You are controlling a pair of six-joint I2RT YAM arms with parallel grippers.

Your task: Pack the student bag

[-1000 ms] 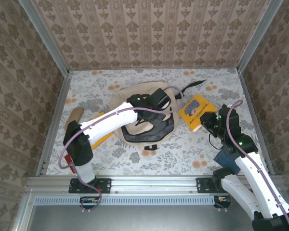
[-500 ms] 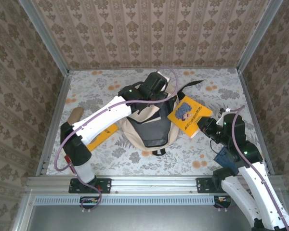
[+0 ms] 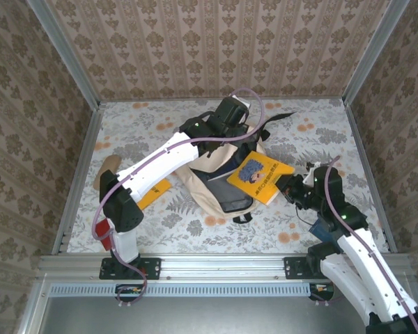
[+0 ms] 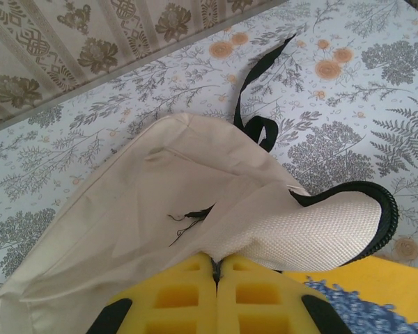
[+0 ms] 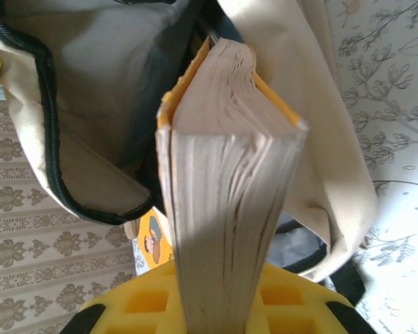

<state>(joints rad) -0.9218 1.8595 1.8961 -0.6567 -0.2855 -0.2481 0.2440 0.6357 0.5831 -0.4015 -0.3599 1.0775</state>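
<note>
The thick yellow book's far end [image 3: 240, 166] points into the bag's raised opening [image 3: 227, 167], so my right gripper should keep pushing the book in until it is inside.
The student bag [image 3: 202, 177], a big beige backpack, lies mid-table with its dark-lined mouth [image 5: 90, 83] gaping toward the right. My left gripper [image 3: 226, 129] is shut on the bag's cream fabric [image 4: 125, 209] at its upper edge and holds it raised; the yellow pads [image 4: 174, 296] pinch a fold. My right gripper [image 3: 287, 186] is shut on a thick yellow-covered book [image 3: 256, 175]. Seen from the right wrist, the book [image 5: 223, 174] stands on edge between the jaws of that gripper [image 5: 223, 282], its far end at the bag's opening.
A black strap [image 3: 279, 122] trails from the bag toward the back wall. Under the left arm lies a flat yellow book [image 3: 153, 195], with a tan pencil case [image 3: 108, 167] near the left rail. A dark blue item [image 3: 327, 226] sits by the right arm.
The left gripper has pulled the bag's top edge up and toward the back, opening the bag. The right gripper has carried the yellow book leftward to the bag's mouth.
</note>
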